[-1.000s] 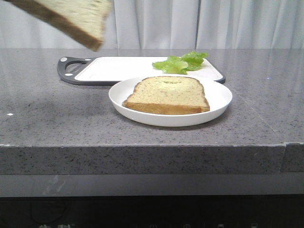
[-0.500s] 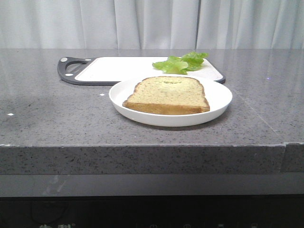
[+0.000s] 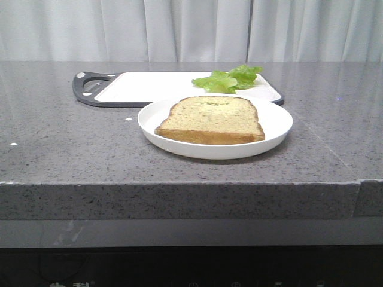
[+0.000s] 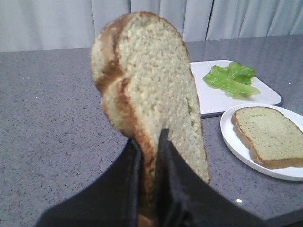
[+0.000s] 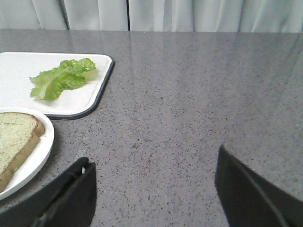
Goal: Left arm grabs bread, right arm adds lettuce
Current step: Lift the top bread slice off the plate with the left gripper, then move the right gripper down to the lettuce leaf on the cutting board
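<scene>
My left gripper is holding its bread, and the lettuce is on the cutting board, so my left gripper should keep the bread out of the way while my right gripper puts the lettuce on the plate's slice.
My left gripper is shut on the bread, a thick slice with a golden-brown crust, and holds it upright on its edge above the counter; neither shows in the front view. The lettuce lies on the right end of the white cutting board; it also shows in the left wrist view and the right wrist view. My right gripper is open and empty over bare counter, to the right of the plate and board, out of the front view.
A second bread slice lies flat on a white plate in front of the board; it also shows in both wrist views. The grey speckled counter ends at a front edge. A curtain hangs behind.
One second ago the held bread showed at the top left of the front view; it has since moved sideways out of that view. The plate, the lettuce and the board have not moved.
</scene>
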`<state>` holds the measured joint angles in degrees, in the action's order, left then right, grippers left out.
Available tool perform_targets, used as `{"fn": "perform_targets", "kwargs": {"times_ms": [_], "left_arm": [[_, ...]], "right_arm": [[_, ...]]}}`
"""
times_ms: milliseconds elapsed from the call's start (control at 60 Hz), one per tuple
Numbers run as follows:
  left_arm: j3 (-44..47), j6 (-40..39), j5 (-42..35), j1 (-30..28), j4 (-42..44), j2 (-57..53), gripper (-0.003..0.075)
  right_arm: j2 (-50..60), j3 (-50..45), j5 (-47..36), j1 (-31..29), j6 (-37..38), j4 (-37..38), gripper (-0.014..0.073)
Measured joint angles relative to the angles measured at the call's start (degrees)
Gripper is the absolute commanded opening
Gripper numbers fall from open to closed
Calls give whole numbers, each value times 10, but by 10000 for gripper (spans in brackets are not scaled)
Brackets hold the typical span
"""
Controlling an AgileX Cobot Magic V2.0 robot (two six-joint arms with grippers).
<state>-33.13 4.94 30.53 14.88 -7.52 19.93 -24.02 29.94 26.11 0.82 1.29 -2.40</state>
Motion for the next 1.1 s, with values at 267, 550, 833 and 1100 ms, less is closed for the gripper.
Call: {"fn": "perform_targets", "kwargs": {"times_ms": [267, 550, 833, 1100], "left_arm": [[1, 0, -11, 0, 0, -1, -20], [1, 0, -11, 0, 1, -1, -20], [4, 0, -12, 0, 1, -1, -20], [4, 0, -12, 0, 1, -1, -20]], "right_arm": [[-192, 123, 49, 19, -1, -2, 540], [-422, 279, 94, 79, -17, -12, 540], [-609, 453, 156, 98, -108, -100, 540], [-776, 643, 216, 99, -173, -171, 540]]}}
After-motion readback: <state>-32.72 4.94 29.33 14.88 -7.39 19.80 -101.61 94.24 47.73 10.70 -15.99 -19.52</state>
